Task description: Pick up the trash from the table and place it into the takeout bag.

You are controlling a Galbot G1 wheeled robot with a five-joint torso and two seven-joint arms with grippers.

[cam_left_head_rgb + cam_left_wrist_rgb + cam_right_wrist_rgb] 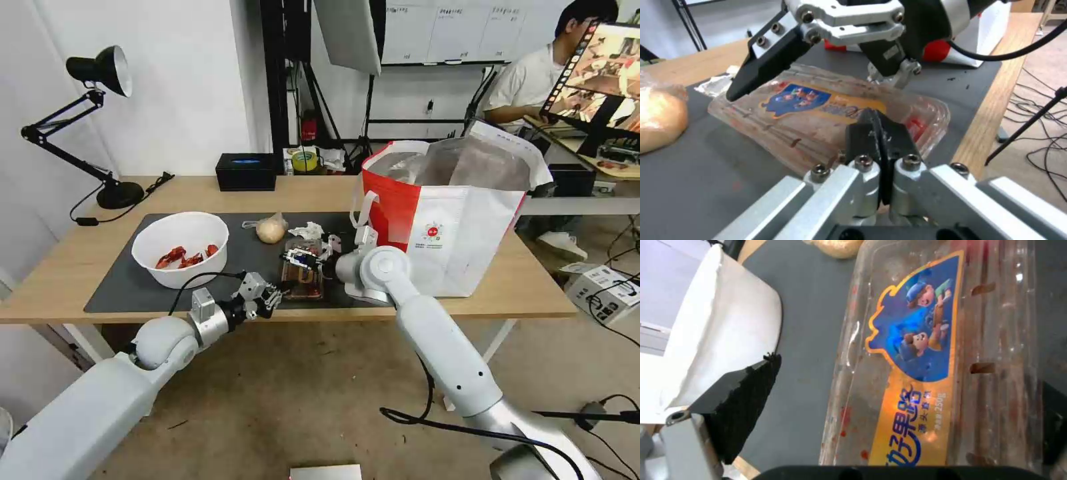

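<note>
I expect the clear plastic tray to buckle into a crumpled fold when I lift it, because thin see-through ribs with cut slots show beside the label.
On the dark mat of the table lies the clear plastic tray with a blue and orange label. My right gripper hangs open over it, one finger on each long side. My left gripper is shut, its tips at the tray's near edge; whether they pinch the rim I cannot tell. The white bowl with red shell scraps sits left. The bagged bun and crumpled tissue lie behind the tray. The takeout bag stands open at the right.
A black desk lamp stands at the table's back left. A black box sits along the back edge, and a roll of tape is behind the table. The tray lies close to the table's front edge. Cables run over the floor.
</note>
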